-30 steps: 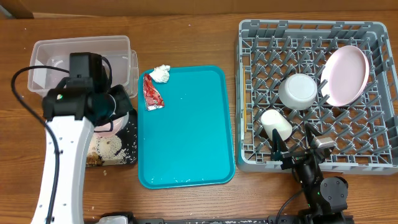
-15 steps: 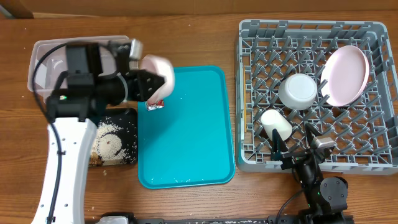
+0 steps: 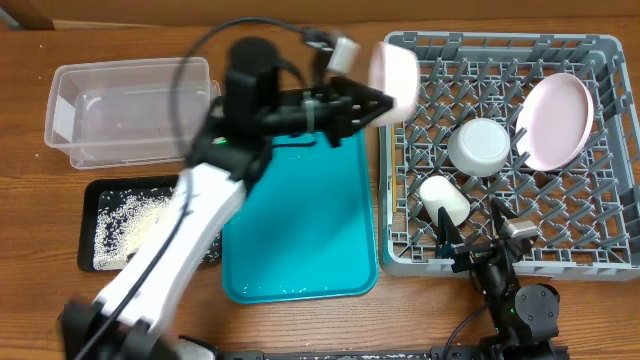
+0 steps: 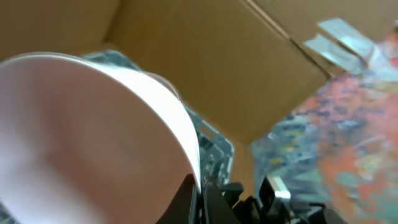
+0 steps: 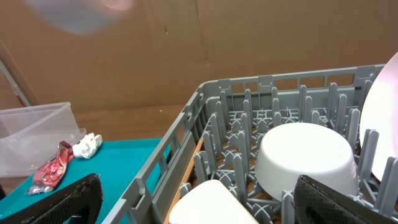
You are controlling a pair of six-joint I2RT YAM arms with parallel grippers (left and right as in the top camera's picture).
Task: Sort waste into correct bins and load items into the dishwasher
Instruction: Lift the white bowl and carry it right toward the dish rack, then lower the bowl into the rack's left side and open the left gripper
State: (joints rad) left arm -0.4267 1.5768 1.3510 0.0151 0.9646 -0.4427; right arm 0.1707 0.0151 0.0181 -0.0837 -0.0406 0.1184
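Observation:
The rack's pegs (image 3: 423, 137) beside the white bowl are free. My left gripper should continue to lower the tilted small pinkish bowl (image 3: 398, 82) until it rests among them.
My left gripper (image 3: 372, 101) is shut on the rim of the small pinkish bowl (image 3: 394, 77), holding it tilted in the air over the far left corner of the grey dish rack (image 3: 400, 262). In the left wrist view the bowl (image 4: 81, 137) fills the left side and the fingers pinch its edge. The rack holds a pale pink plate (image 3: 555, 122), a white bowl (image 3: 480, 147) and a white cup (image 3: 444, 200). My right gripper (image 3: 480, 233) stands open at the rack's near edge, by the cup (image 5: 211, 205). A red wrapper (image 5: 53, 169) and a white tissue (image 5: 87, 145) lie on the teal tray.
The clear tub (image 3: 130, 110) stands at the far left. In front of it is the black tray (image 3: 90, 200) with rice (image 3: 130, 225) in it. The teal tray (image 3: 300, 230) lies between the bins and the rack. My left arm hides the tray's far end from overhead.
My left arm has swung right with the pinkish bowl, from over the black tray, across the teal tray, to the rack's far left corner. The right arm has stayed put.

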